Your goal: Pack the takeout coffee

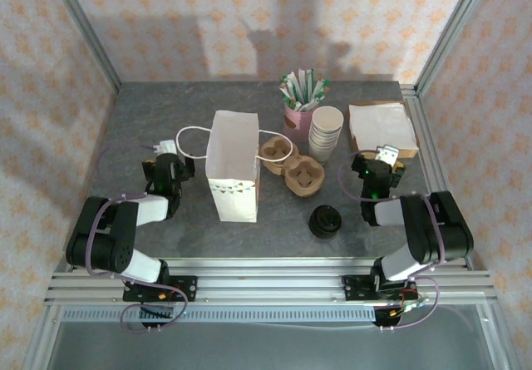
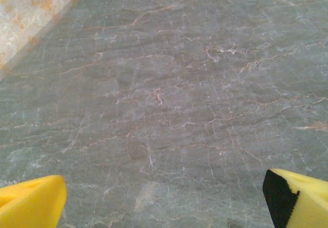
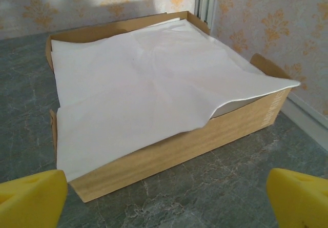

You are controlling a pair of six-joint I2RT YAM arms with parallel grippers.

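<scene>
My right gripper keeps going empty toward the cup stack [image 1: 325, 140] and closes across the top cream cup's rim, as that rim is clear and the way there is open.
The takeout coffee [image 1: 327, 218] lids show as a black round stack near the front of the table, right of centre; the cups are stacked farther back. My left gripper [image 1: 166, 149] rests at the left of a white paper bag [image 1: 232, 170], far from the coffee lids. It is open [image 2: 164, 202], with bare stone between its yellow pads [image 2: 31, 200]. My right gripper [image 1: 385, 155] sits up and to the right of the coffee lids. It is open too [image 3: 166, 197], empty, and faces a cardboard tray of white paper sheets [image 3: 154, 79].
A brown pulp cup carrier [image 1: 291, 166] lies beside the bag. Behind it stand a stack of cream cups [image 1: 326, 133] and a pink cup of green-and-white packets [image 1: 301, 102]. The cardboard tray [image 1: 382, 126] sits back right. Metal frame posts and patterned walls bound the table.
</scene>
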